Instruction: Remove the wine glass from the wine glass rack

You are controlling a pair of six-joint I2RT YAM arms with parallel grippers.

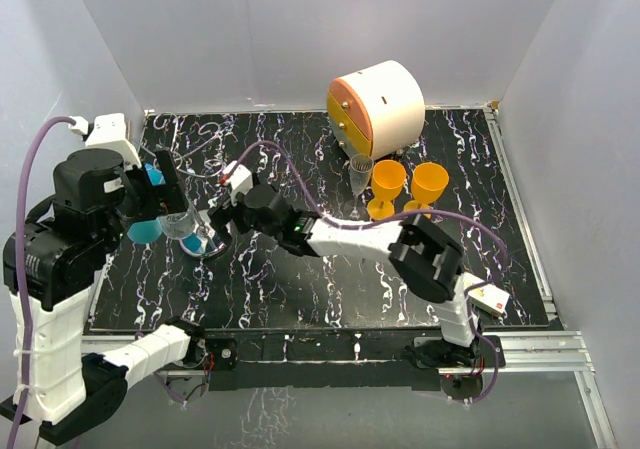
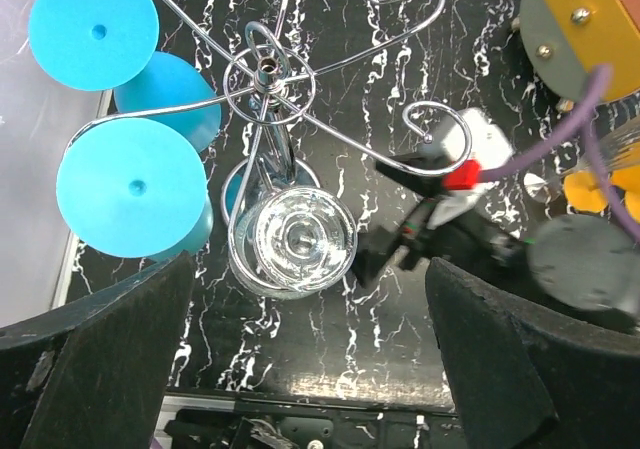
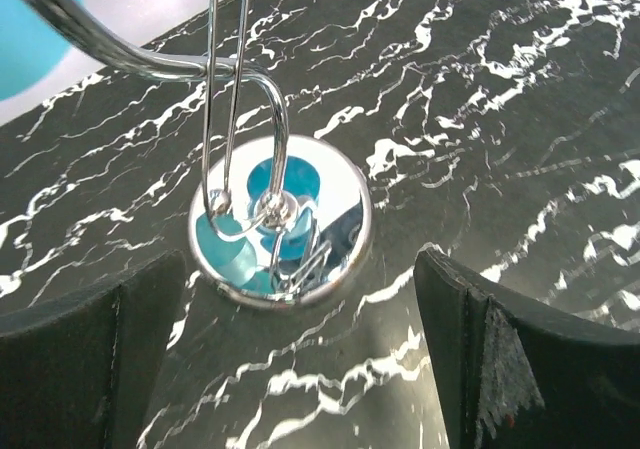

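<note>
The rack's disc base (image 1: 206, 243) has my right gripper low at it, so my right gripper should move back out of the way while my left gripper takes the clear wine glass (image 1: 178, 225) from above.
The chrome wire wine glass rack (image 1: 205, 241) stands at the table's left. In the left wrist view I look down on its hub (image 2: 268, 69) and curled arms. A clear wine glass (image 2: 300, 239) hangs upside down from one arm, and it also shows in the top view (image 1: 180, 227). Two blue glasses (image 2: 132, 184) (image 2: 93, 29) hang on other arms. My left gripper (image 2: 310, 369) is open above the rack, with the clear glass lying below and ahead of the gap between its fingers. My right gripper (image 3: 300, 359) is open and low, facing the rack's shiny disc base (image 3: 280, 219) without touching it.
A round white-and-orange drawer cabinet (image 1: 375, 107) stands at the back. Two orange goblets (image 1: 388, 184) (image 1: 430, 184) and a clear flute (image 1: 360, 174) stand in front of it. The right arm (image 1: 350, 237) stretches across the table's middle. A white wall lies close on the left.
</note>
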